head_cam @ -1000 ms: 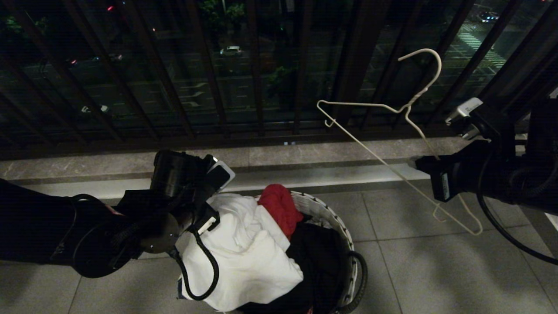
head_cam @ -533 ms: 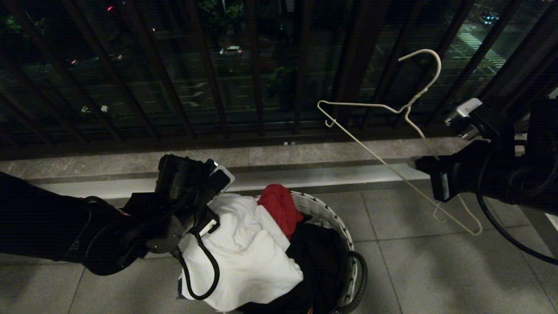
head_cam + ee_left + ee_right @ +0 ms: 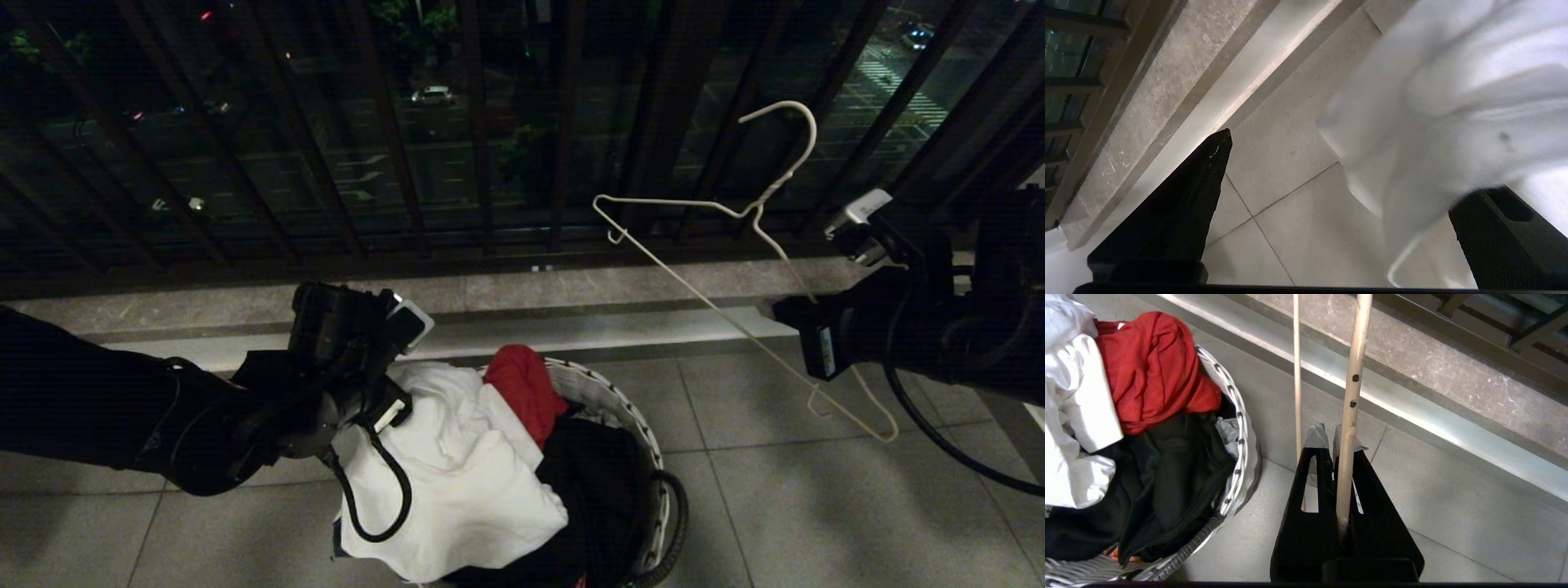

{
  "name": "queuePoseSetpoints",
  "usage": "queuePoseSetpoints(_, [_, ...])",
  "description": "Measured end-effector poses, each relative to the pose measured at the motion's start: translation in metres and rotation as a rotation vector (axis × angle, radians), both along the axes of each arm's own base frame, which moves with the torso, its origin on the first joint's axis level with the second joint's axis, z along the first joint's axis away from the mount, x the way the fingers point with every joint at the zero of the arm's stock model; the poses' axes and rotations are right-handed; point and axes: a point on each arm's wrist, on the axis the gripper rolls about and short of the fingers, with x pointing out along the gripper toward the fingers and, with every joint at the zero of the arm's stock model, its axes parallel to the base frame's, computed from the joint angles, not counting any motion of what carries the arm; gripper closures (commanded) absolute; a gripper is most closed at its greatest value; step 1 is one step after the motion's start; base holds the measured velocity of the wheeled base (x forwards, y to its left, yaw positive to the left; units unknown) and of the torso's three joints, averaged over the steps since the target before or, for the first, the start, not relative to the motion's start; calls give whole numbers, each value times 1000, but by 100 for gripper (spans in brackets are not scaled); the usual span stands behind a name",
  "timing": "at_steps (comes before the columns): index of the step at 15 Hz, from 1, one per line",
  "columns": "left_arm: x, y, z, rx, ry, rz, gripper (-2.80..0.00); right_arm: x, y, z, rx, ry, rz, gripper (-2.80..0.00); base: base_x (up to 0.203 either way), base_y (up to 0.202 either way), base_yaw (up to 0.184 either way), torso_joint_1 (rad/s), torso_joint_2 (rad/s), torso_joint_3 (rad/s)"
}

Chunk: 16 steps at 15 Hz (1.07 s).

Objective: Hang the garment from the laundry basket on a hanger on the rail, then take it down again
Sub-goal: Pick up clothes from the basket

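Observation:
My gripper will lift the garment [image 3: 460, 480], and I expect a hidden blue print to show then, because a dark corner [image 3: 338, 538] peeks out at the white garment's edge.
The white garment [image 3: 457, 474] lies heaped on the left side of the round white laundry basket [image 3: 633, 412]. My left gripper [image 3: 1355, 163] is open at the basket's left rim. The shirt's hanging edge [image 3: 1453, 102] lies between its fingers, close to one of them, with floor tile under the other. To the right of the basket, my right gripper [image 3: 1329, 435] is shut on one shoulder of the thin white wire hanger [image 3: 718, 302]. The hanger tilts up in front of the railing, hook uppermost. The rail is out of view.
A red cloth [image 3: 526, 392] and a black garment [image 3: 596, 482] fill the basket's far and right parts. The dark balcony railing [image 3: 482, 163] and a stone kerb [image 3: 571, 286] run along the back. Grey floor tiles [image 3: 775, 506] lie around the basket.
My left arm has crept slightly further in at the basket's left rim, jaws still open. The hanger has swayed a little; the right gripper still holds it.

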Motion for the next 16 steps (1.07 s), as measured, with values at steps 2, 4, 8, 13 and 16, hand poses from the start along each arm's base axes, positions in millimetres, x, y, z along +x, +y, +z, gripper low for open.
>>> queuePoseSetpoints(2, [2, 3, 3, -9, -16, 12, -280, 0, 0, 0, 0, 1, -1, 0, 0, 0, 0, 0, 0, 0])
queuePoseSetpoints(4, [3, 5, 7, -20, -40, 17, -280, 1, 0, -1, -1, 2, 0, 0, 0, 0, 0, 0, 0, 0])
queuePoseSetpoints(8, [5, 4, 1, -13, -27, 18, -280, 1, 0, -1, -1, 3, 0, 0, 0, 0, 0, 0, 0, 0])
queuePoseSetpoints(13, [7, 3, -3, -7, -15, 18, 0, 1, 0, -1, -1, 3, 0, 0, 0, 0, 0, 0, 0, 0])
queuePoseSetpoints(16, [7, 3, -3, -8, -15, 16, 0, 1, 0, -1, -1, 4, 0, 0, 0, 0, 0, 0, 0, 0])
